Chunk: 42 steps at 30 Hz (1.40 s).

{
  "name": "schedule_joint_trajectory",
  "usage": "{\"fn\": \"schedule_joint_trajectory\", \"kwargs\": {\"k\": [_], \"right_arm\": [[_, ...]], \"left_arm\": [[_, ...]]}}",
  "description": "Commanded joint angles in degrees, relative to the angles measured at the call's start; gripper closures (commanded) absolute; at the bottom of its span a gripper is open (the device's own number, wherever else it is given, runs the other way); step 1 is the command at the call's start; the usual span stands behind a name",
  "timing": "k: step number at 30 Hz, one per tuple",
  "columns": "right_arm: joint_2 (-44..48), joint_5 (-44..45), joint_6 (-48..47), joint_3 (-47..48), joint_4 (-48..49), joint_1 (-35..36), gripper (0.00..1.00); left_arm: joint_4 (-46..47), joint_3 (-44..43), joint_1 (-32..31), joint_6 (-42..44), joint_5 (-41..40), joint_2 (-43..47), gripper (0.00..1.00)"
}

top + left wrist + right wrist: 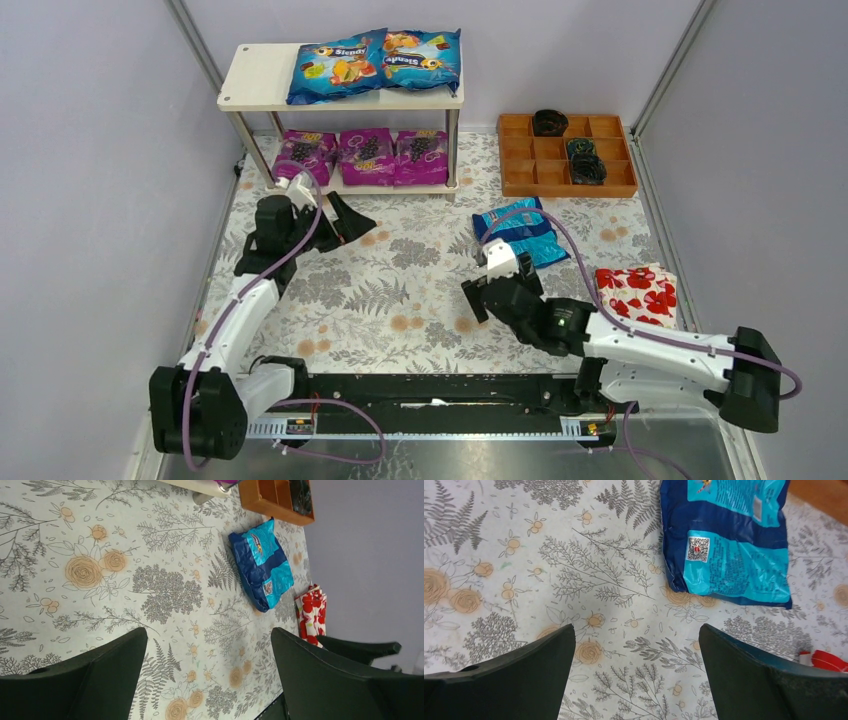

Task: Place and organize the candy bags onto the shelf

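My right gripper should first drag the loose blue bag (537, 244) to the open middle (440, 272) and turn it over, because the bag is lying back side up near the tray.
The shelf (262, 80) stands at the back left. Two blue candy bags (336, 66) (422, 57) lie on its top board. Three purple candy bags (305, 152) (367, 156) (421, 156) lie side by side on its lower board. A third blue bag (522, 232) lies back side up on the flowered table; it also shows in the left wrist view (262, 570) and in the right wrist view (729, 545). My left gripper (345, 225) (209, 635) is open and empty in front of the shelf. My right gripper (483, 283) (636, 630) is open and empty, just short of the loose bag.
An orange compartment tray (520, 170) with dark items stands at the back right. A folded white cloth with red flowers (636, 292) lies right of the loose blue bag. Grey walls close in the left and right sides.
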State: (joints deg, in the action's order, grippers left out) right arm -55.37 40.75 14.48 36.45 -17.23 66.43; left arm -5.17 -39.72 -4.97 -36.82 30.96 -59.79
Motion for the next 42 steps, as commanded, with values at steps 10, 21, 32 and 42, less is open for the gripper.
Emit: {"fn": "schedule_joint_trajectory", "kwargs": {"k": [10,21,32,42], "right_arm": [[-18.2,-27.7,4.2,10.3,4.2,-33.7,0.0],[-36.0,-48.2,1.7,24.0,3.6,-55.3,0.0],[-46.1,-56.0,0.1,29.5,1.0,-53.9,0.0],[-44.1,-57.9,4.6,26.9,0.9,-37.7,0.0]], "left_arm": [[-1.7,-7.5,-4.3,7.9,5.3,-9.6,0.01],[-3.5,-6.2,-6.2,8.9,4.2,-5.8,0.01],[-2.9,-5.8,-6.3,8.7,3.3,-6.8,0.01],[-0.7,-3.8,-6.3,6.0,2.9,-9.1,0.01]]}}
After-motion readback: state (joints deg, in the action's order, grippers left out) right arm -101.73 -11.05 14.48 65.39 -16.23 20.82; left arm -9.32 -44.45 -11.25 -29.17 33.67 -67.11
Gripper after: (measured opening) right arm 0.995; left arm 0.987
